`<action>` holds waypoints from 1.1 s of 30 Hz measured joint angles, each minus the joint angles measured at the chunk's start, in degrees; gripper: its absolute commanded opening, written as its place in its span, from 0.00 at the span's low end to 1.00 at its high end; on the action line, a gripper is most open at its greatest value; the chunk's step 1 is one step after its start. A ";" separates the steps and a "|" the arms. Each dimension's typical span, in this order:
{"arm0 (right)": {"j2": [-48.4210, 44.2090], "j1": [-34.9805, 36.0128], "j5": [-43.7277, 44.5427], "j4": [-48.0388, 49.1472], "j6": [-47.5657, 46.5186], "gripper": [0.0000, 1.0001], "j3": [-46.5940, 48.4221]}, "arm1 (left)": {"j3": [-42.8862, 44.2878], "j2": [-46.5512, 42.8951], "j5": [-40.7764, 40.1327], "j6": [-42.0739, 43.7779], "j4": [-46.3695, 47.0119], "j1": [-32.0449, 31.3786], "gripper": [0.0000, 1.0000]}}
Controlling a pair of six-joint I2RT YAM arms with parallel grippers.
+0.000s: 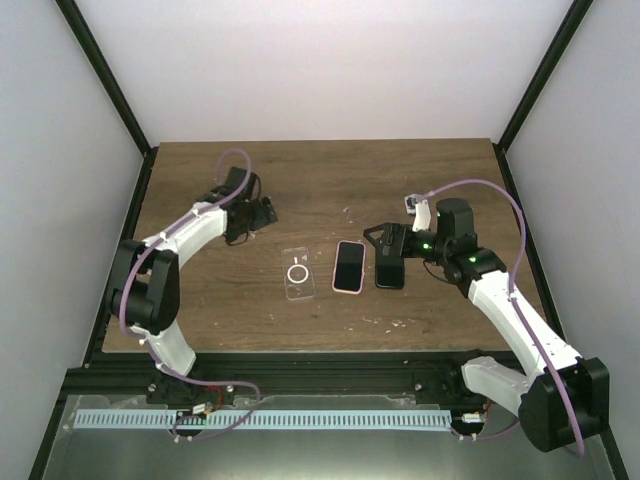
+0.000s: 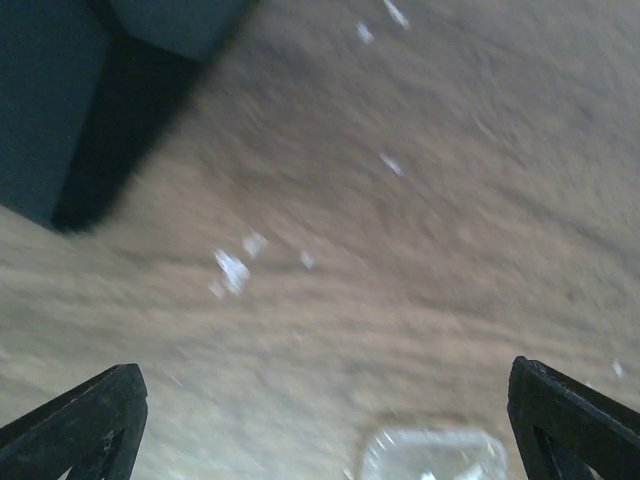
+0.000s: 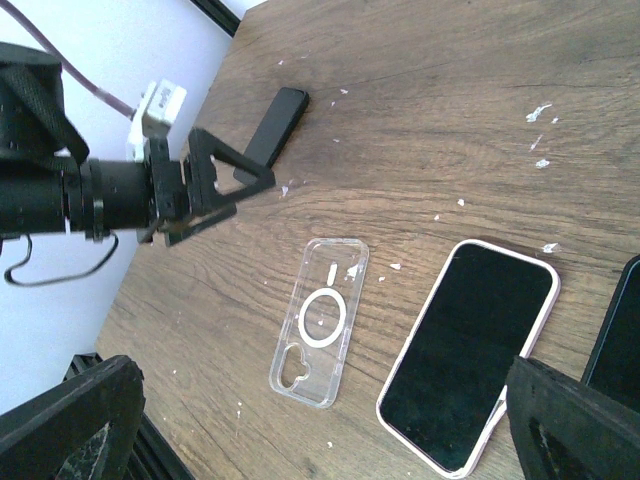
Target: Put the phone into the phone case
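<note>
The left gripper has a black phone lying free [image 3: 272, 136] beside its open fingers, so it should keep going over that phone and close on its long edges [image 3: 291, 139].
A clear phone case [image 1: 298, 273] with a white ring lies flat mid-table. It also shows in the right wrist view [image 3: 320, 322], and its corner shows in the blurred left wrist view [image 2: 432, 455]. A phone [image 1: 348, 266] with a pink edge lies screen up just right of the case, apart from it, and shows in the right wrist view [image 3: 470, 352]. My left gripper [image 1: 262, 212] is open and empty above the table, behind and left of the case. My right gripper [image 1: 383, 243] is open and empty, hovering right of the phone.
A second, black phone [image 1: 389, 270] lies right of the pink-edged one, under my right gripper, and shows at the right wrist view's edge [image 3: 622, 325]. White flecks are scattered on the wooden table [image 1: 330, 180]. Black frame posts and white walls enclose the table.
</note>
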 measured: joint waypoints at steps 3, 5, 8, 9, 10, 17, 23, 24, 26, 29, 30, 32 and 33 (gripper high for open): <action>0.00 0.02 0.22 -0.44 0.00 1.00 0.00 | 3.48 2.69 -0.72 3.13 -0.63 4.70 0.99; 0.00 0.00 0.48 -0.92 0.00 1.00 0.11 | 5.79 4.68 -1.27 4.98 -0.96 7.19 1.00; 0.00 0.00 0.83 -1.16 0.00 1.00 0.48 | 9.86 8.11 -2.01 8.17 -1.49 10.82 0.99; 0.00 0.02 0.85 -1.18 0.00 1.00 0.57 | 10.91 9.07 -2.16 9.01 -1.51 11.63 0.99; 0.02 0.02 0.87 -1.25 0.00 1.00 0.68 | 12.37 10.23 -2.19 9.99 -1.84 12.46 0.99; 0.28 0.02 1.46 -2.36 -0.02 1.00 2.03 | 21.75 19.02 -1.88 18.12 -1.84 15.52 0.98; 0.28 0.00 2.36 -3.61 -0.02 1.00 2.27 | 24.33 23.10 2.89 24.59 -2.12 16.92 0.98; 0.28 0.02 2.43 -3.78 -0.02 1.00 2.27 | 24.50 23.61 2.95 24.85 -2.14 17.03 0.97; 0.28 0.02 2.54 -3.98 -0.02 1.00 2.27 | 26.45 25.16 3.67 26.60 -3.52 17.11 0.95; 0.28 0.00 2.62 -4.28 -0.02 1.00 2.27 | 29.49 27.32 4.44 29.27 -5.44 17.09 0.95; 0.31 0.02 2.64 -4.33 -0.02 1.00 2.27 | 30.21 27.93 4.63 30.01 -6.03 17.09 0.95; 0.35 0.02 2.73 -4.39 -0.02 1.00 2.27 | 30.71 28.74 5.22 31.50 -7.28 17.09 0.95; 0.37 0.00 2.73 -4.39 -0.02 1.00 2.27 | 30.69 28.87 5.44 32.02 -7.91 17.09 0.94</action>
